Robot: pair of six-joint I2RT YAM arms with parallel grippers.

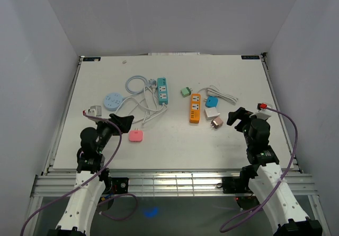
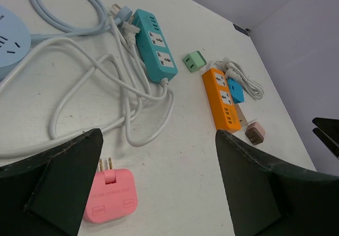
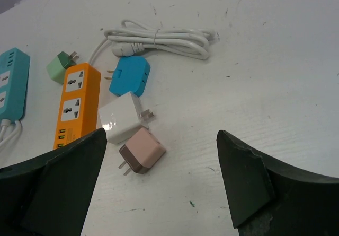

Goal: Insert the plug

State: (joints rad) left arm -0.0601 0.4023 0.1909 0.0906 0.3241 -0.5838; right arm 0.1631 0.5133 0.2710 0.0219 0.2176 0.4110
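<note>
The pink plug [image 2: 112, 196] sits off to one side of my slanted left gripper, so I should aim that gripper straight down and straddle the plug's sides [image 2: 134, 193] before closing.
A pink plug [image 2: 110, 194] lies flat on the table, prongs pointing away, just inside the left finger of my left gripper [image 2: 159, 140], which is open and empty. Beyond it lies a teal power strip [image 2: 155, 51] among white cables. My right gripper [image 3: 161, 138] is also open and empty, hovering near a brown-pink plug [image 3: 142, 150], a white plug [image 3: 121, 116] and a blue plug [image 3: 130, 76]. These lie beside an orange power strip [image 3: 74, 103]. In the top view the pink plug [image 1: 136, 136] sits by the left gripper [image 1: 121, 123].
A green plug [image 1: 185, 92] lies between the two strips. A round pale blue socket hub [image 1: 112, 100] with its cable sits at the left. A bundled white cable [image 3: 159, 37] lies behind the blue plug. White walls enclose the table [image 1: 175, 151].
</note>
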